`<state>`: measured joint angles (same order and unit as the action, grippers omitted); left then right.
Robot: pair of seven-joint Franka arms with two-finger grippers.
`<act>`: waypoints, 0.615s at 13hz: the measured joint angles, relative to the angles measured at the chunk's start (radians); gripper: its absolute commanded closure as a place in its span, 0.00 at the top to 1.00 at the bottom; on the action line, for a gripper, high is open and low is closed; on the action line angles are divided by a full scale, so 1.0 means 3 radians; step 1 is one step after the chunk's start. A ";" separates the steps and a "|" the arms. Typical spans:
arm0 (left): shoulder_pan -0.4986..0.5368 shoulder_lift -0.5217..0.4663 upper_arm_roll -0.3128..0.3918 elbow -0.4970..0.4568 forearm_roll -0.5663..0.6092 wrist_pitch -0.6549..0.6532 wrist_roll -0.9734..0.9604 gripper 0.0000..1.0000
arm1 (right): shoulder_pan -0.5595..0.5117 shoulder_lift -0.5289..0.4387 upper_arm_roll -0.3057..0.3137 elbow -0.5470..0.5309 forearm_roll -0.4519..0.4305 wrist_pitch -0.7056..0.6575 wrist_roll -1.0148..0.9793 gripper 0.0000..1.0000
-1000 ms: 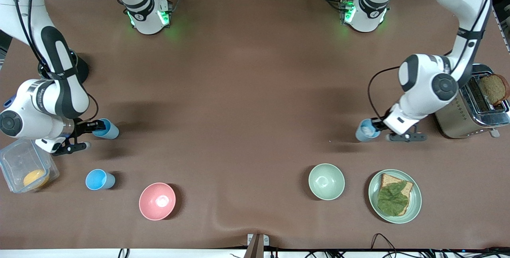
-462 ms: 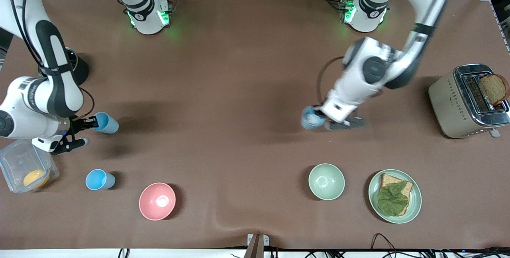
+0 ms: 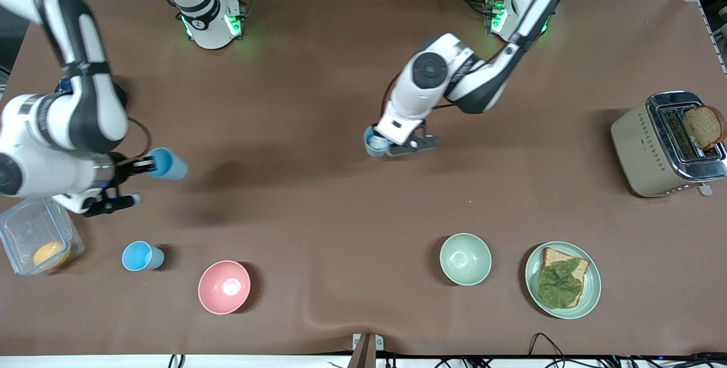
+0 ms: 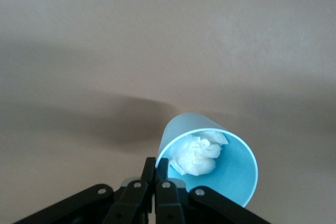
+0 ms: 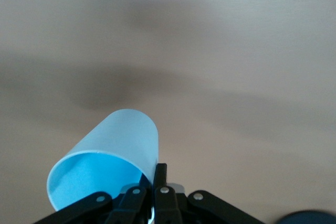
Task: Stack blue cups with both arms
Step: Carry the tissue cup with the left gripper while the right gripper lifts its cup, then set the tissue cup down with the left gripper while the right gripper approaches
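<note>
Next, I set down the wad-filled blue cup that my left gripper is holding above the table, then back that gripper off before the empty cup goes in.
My left gripper (image 3: pixel 385 144) is shut on the rim of a blue cup (image 3: pixel 374 143) with a white crumpled wad inside, held over the middle of the table. In the left wrist view the fingers pinch the wall of that cup (image 4: pixel 210 163) at the left gripper (image 4: pixel 161 167). My right gripper (image 3: pixel 146 166) is shut on the rim of an empty sky-blue cup (image 3: pixel 167 166), held above the table at the right arm's end. The right wrist view shows this cup (image 5: pixel 110 156) in the right gripper (image 5: pixel 153 174). Another sky-blue cup (image 3: pixel 141 256) stands on the table, nearer to the front camera.
A pink bowl (image 3: pixel 224 287) and a pale green bowl (image 3: pixel 465 258) sit near the front edge. A plate (image 3: pixel 590 294) holds bread with lettuce. A toaster (image 3: pixel 653 146) with bread stands on the table to my left. A clear container (image 3: pixel 23 226) sits under the right arm.
The left arm has carried its cup from beside the toaster toward the middle of the table. The right arm has moved its cup a little toward the middle.
</note>
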<state>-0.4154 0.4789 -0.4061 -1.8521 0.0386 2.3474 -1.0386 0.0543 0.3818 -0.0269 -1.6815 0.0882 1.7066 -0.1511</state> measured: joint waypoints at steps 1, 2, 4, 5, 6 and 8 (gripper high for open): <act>-0.0072 0.0117 0.0005 0.0087 0.0125 0.0006 -0.0162 0.00 | 0.0150 -0.0031 0.0007 0.0000 0.0109 -0.0034 0.0255 0.00; -0.0139 0.0250 0.0010 0.0200 0.0272 0.0011 -0.0350 0.00 | 0.0282 -0.0042 0.0010 0.0000 0.0194 -0.0051 0.0478 0.00; -0.0262 0.0540 0.0014 0.0479 0.0525 0.0016 -0.0747 0.18 | 0.0495 -0.0045 0.0012 -0.0002 0.0280 -0.0083 0.0841 0.00; -0.0311 0.0659 0.0015 0.0602 0.0587 0.0012 -0.0877 0.46 | 0.0613 -0.0054 0.0013 -0.0002 0.0294 -0.0102 0.1017 0.00; -0.0341 0.0706 0.0019 0.0685 0.0600 0.0007 -0.0936 0.99 | 0.0740 -0.0072 0.0014 -0.0002 0.0302 -0.0116 0.1182 0.00; -0.0347 0.0739 0.0036 0.0758 0.0602 0.0008 -0.0949 1.00 | 0.0978 -0.0137 0.0014 -0.0027 0.0382 -0.0154 0.1442 0.00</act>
<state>-0.5196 0.7006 -0.3952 -1.6247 0.2191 2.3496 -1.3234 0.3478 0.3406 -0.0227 -1.6898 0.2028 1.6605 0.2816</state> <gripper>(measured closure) 0.678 0.969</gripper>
